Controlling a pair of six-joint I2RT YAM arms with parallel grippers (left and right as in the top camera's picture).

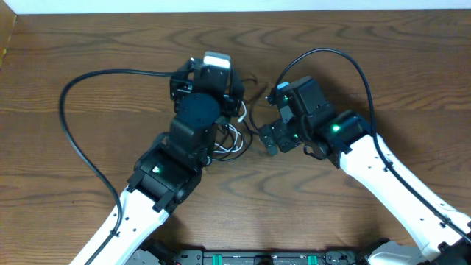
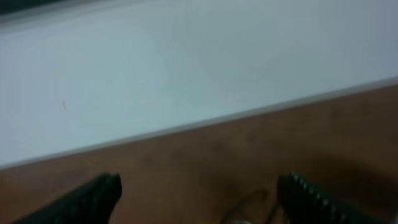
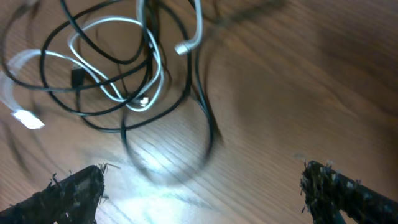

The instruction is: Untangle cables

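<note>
The robot's left gripper points past the tangle [image 1: 229, 140] and the left gripper's arm covers the tangle, so the right gripper should grab the near black cable [image 1: 252, 118] and pull it clear.
The cables lie in one tangle on the wooden table. In the right wrist view a white cable [image 3: 112, 68] loops through thin black cables [image 3: 199, 106], with white plug ends showing. In the overhead view the tangle [image 1: 235, 140] lies between the two arms, partly hidden under the left arm. My right gripper [image 3: 202, 193] is open and empty, just right of the tangle [image 1: 269, 138]. My left gripper [image 2: 199, 199] is open and empty, with its fingers wide apart. It sits beyond the tangle, pointing at the table's far edge [image 1: 213, 70]. That view is blurred.
A thick black arm wire [image 1: 73, 96] arcs over the table at left, and another [image 1: 346, 62] arcs at right. A white wall [image 2: 186, 62] runs along the far table edge. Bare wood [image 3: 298, 81] lies right of the tangle.
</note>
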